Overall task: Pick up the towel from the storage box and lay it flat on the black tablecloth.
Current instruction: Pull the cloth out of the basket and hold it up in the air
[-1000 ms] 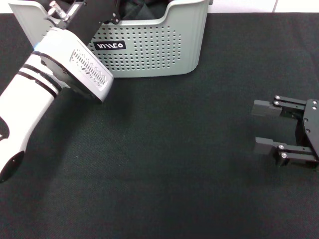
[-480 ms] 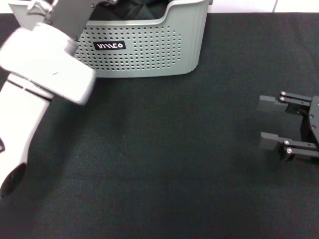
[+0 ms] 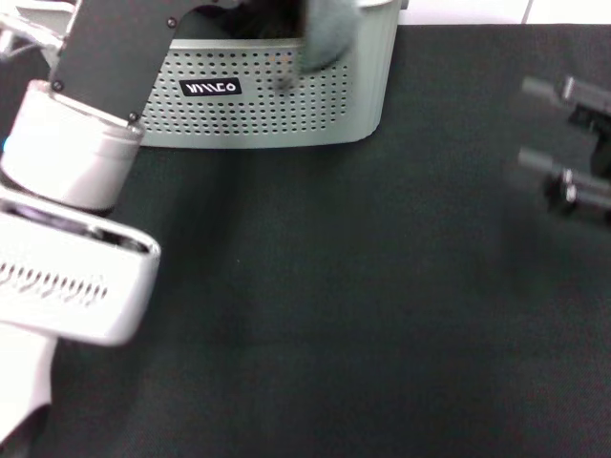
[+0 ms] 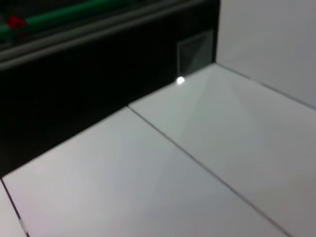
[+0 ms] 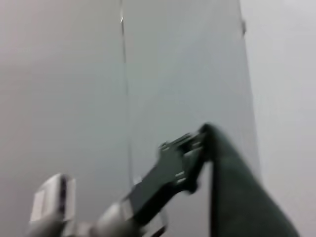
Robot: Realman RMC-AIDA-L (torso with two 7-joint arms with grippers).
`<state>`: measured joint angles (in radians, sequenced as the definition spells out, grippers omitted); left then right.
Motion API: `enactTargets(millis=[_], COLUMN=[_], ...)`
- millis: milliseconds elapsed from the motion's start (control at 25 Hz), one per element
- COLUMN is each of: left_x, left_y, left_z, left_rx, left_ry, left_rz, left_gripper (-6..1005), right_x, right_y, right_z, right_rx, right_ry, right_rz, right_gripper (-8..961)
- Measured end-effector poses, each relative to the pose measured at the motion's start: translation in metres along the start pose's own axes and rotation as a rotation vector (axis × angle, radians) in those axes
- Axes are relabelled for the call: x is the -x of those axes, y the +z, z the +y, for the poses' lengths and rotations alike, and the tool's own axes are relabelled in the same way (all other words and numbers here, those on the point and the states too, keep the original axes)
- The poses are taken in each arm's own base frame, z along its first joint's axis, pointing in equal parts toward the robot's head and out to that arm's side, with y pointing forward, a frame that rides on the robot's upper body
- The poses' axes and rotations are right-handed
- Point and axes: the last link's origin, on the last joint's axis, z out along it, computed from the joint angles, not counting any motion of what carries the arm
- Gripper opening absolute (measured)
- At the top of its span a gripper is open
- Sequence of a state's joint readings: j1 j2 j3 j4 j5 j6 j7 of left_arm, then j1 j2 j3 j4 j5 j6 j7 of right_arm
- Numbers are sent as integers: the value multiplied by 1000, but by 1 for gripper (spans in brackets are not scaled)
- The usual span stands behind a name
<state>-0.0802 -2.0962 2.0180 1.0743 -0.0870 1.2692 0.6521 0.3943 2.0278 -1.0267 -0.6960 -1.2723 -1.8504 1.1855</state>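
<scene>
The towel hangs by a corner (image 5: 210, 131) from my left gripper alone, so next I steady the towel there and take its hanging edge (image 3: 329, 43) with my right gripper.
The light grey perforated storage box (image 3: 277, 110) stands at the far left of the black tablecloth (image 3: 334, 305). My left arm reaches up above the box, and its gripper is beyond the top edge of the head view. The towel (image 3: 325, 38) hangs over the box's right part with its dark grey face showing. In the right wrist view the left gripper (image 5: 200, 140) is shut on the top corner of the towel (image 5: 237, 192), which hangs down from it. My right gripper (image 3: 539, 124) is open and empty above the cloth at the far right.
The left arm's white forearm (image 3: 67, 286) covers the left side of the table. The left wrist view shows white panels (image 4: 197, 163) and a dark background. A white wall runs behind the table.
My left arm has risen and swung up over the box, drawing the towel up out of it. My right gripper has moved farther back and to the right, still open.
</scene>
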Motion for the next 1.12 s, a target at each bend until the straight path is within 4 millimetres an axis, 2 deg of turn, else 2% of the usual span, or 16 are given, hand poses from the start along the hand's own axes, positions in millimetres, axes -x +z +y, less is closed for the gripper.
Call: enactTargets(millis=[200, 600, 880, 1120], left_x=[-20, 0, 3, 11], left_y=[6, 10, 13, 18], left_z=[7, 13, 27, 33], left_rx=[-5, -16, 21, 41], left_ry=[-74, -351, -384, -383], left_rz=[1, -81, -74, -83], left_gripper=[24, 24, 23, 23], right_x=[4, 1, -7, -6], right_y=[7, 29, 75, 115], right_z=[-15, -29, -40, -30], right_rx=[-70, -113, -133, -68], right_ry=[12, 39, 20, -27], right_rz=[-84, -180, -167, -140], right_gripper=[593, 589, 586, 584])
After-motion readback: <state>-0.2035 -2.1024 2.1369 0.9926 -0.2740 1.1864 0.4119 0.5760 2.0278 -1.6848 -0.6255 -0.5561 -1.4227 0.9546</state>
